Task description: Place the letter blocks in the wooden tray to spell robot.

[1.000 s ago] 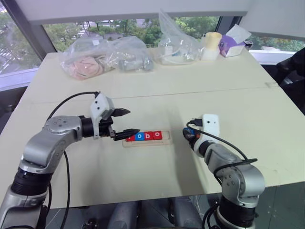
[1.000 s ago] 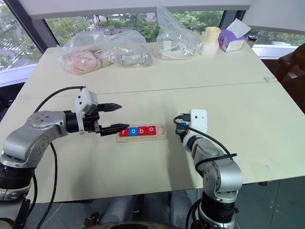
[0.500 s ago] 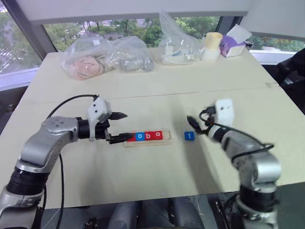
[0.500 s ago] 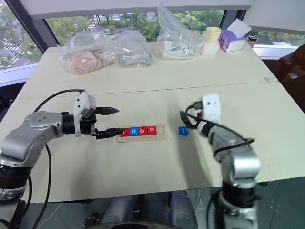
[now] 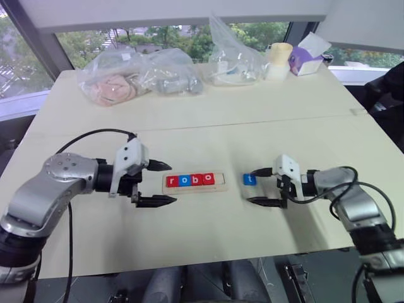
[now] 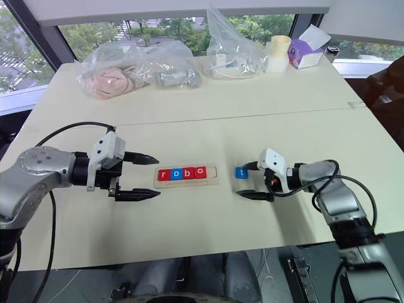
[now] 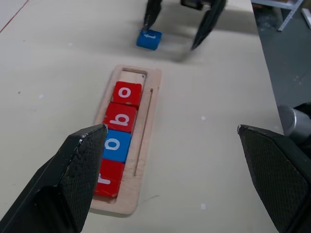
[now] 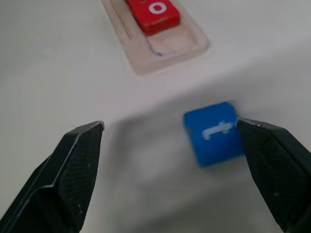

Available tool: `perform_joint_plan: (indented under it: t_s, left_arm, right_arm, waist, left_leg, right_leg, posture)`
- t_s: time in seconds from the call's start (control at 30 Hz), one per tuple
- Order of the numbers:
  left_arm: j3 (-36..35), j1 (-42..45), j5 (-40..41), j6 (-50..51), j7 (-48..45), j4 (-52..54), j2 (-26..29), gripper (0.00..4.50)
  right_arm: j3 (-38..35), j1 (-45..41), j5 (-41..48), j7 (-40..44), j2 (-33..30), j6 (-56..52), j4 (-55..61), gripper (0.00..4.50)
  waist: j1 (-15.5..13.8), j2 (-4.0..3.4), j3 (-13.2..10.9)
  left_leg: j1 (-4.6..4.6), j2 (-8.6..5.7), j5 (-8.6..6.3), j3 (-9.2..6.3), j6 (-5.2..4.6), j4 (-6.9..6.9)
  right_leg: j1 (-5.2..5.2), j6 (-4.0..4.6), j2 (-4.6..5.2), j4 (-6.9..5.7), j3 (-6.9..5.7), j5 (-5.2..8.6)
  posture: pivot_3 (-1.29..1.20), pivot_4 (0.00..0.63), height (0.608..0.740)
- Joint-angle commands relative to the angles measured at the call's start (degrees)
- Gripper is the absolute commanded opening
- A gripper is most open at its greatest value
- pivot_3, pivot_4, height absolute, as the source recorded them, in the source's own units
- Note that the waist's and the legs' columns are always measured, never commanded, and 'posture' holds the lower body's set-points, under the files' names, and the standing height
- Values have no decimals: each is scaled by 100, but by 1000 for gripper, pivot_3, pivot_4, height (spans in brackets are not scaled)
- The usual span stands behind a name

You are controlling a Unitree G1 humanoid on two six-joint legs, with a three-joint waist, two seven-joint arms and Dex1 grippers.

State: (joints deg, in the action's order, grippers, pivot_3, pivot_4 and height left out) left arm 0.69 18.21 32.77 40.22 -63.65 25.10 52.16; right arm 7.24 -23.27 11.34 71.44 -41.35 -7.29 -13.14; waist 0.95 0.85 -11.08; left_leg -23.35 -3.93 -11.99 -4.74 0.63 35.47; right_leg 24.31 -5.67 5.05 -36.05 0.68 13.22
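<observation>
Next, I center my right gripper on the blue t block and close before moving it to the open slot, because the block sits crooked against a finger.
The wooden tray lies mid-table with four letter blocks in a row in its recess: red r, blue o, red b, red o. The slot at its right end is bare. A blue t block lies flat on the table just right of the tray. My right gripper is open, low over the table, and the t block sits close against one fingertip. My left gripper is open and holds nothing, just left of the tray.
Clear plastic bags with soft items, another bag, a pale cup and a purple tissue box line the table's far edge. A seam crosses the tabletop behind the tray.
My right arm swung out to the right and came down low, and its gripper opened. The blue t block now shows on the table. My left gripper drew back left off the tray's end.
</observation>
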Motion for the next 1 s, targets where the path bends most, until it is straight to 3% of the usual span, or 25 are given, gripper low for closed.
perform_joint_plan:
  t_s: [0.03,0.33,0.73,1.0]
  left_arm:
    - [-170,-56,62,60,140,200,53,4500]
    - [-210,-137,106,72,277,241,82,4500]
    - [-87,-165,3,-22,311,77,9,4500]
    - [18,-37,-66,-105,249,-138,-29,4500]
  right_arm:
    - [110,-291,-260,43,135,669,-777,4445]
    - [30,-325,-176,87,209,888,-918,4445]
    - [-354,360,427,-388,37,-196,1638,4445]
    - [-361,508,318,-507,-66,-193,1648,4445]
  waist:
    - [-15,0,0]
    - [-24,1,0]
    - [-38,-1,-1]
    - [-37,-1,-1]
  left_leg:
    - [-1,0,0,0,0,0]
    - [0,-1,0,-3,2,10]
    - [-3,-1,-1,-4,3,10]
    - [-5,-4,-1,-2,3,11]
  right_leg:
    - [1,0,0,1,0,0]
    - [-3,0,1,-4,2,-2]
    - [1,1,3,-4,5,-1]
    - [1,1,11,-2,4,0]
  posture:
    - [0,150,740]
    - [0,150,740]
    - [0,150,740]
    - [0,150,740]
